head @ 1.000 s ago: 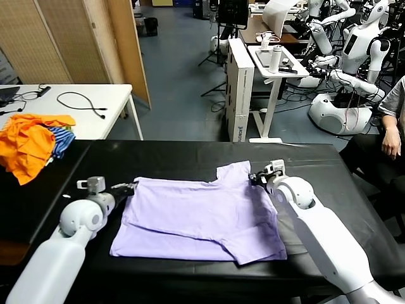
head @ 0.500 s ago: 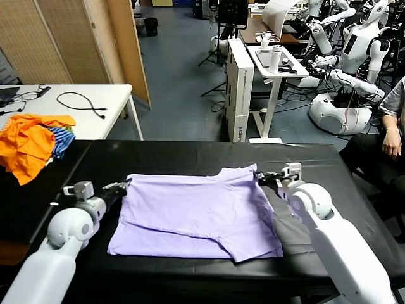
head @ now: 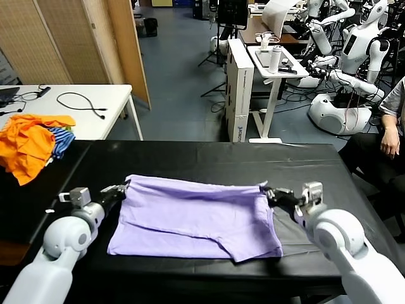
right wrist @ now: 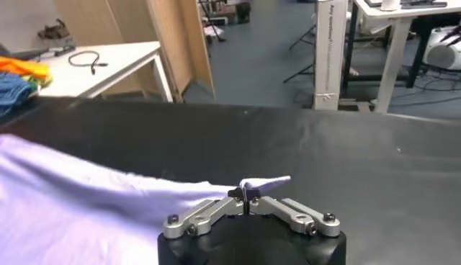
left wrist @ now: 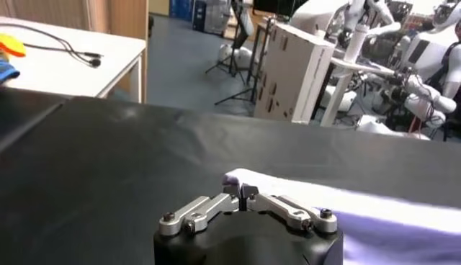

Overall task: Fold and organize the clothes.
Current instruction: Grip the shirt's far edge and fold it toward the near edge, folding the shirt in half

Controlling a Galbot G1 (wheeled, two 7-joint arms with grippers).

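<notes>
My left gripper should keep pulling the T-shirt's corner over the flat near part (head: 134,238) and let go there, as the T-shirt's far edge (head: 195,184) is tight between both grippers.
A pale lavender T-shirt (head: 196,218) lies folded on the black table (head: 209,158), its far edge stretched taut between my two grippers. My left gripper (head: 122,188) is shut on the shirt's far left corner (left wrist: 234,177). At the far right corner, my right gripper (head: 267,190) is shut on the cloth, and a small lavender tip (right wrist: 268,183) sticks out past its pinched fingertips. Both hold the edge just above the table. The shirt's near part rests flat, with a sleeve poking out at the front (head: 253,252).
An orange and blue-striped garment heap (head: 31,144) lies at the table's far left. A white table (head: 88,104) with a black cable stands behind it. A seated person (head: 386,139) is at the right, other robots and stands beyond.
Both grippers have pulled apart and toward me, stretching the shirt's far edge straight. The upturned sleeve at the far right has flattened into the taut edge.
</notes>
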